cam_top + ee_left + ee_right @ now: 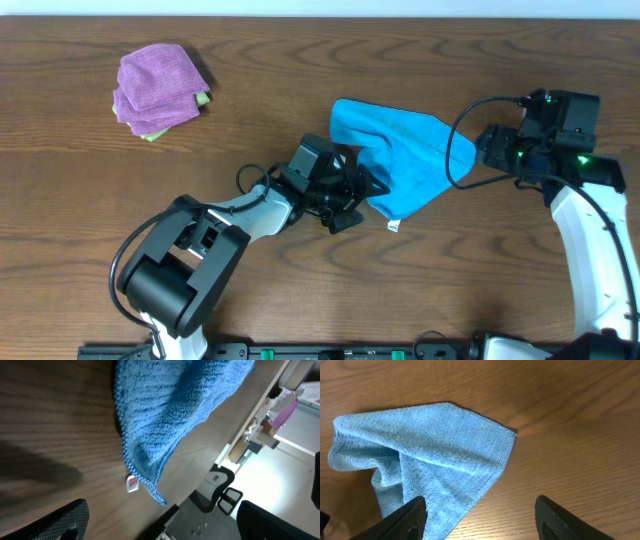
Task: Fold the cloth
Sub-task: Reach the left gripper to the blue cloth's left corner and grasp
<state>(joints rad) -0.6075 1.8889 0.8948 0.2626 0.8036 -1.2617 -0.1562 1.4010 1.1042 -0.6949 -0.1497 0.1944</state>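
Note:
My left gripper goes on moving forward, as the sky-blue cloth's near corner (397, 214) points into its open fingers, until they straddle the edge (387, 213) beside the white tag, and then close.
The sky-blue terry cloth (405, 155) lies loosely bunched on the wooden table, right of centre, with its small white tag (393, 225) at the near corner. My left gripper (352, 192) is open and empty at the cloth's left edge. In the left wrist view the cloth (170, 415) and tag (132, 483) lie ahead of the open jaws (160, 527). My right gripper (492, 148) is open and empty just right of the cloth's right corner. In the right wrist view the cloth (430, 465) lies loosely bunched and folded over itself under the left finger of the open jaws (482, 522).
A folded purple cloth (158, 85) sits at the far left on top of a light green cloth (152, 133). The table's right edge (200, 492) shows in the left wrist view, with a chair base beyond it.

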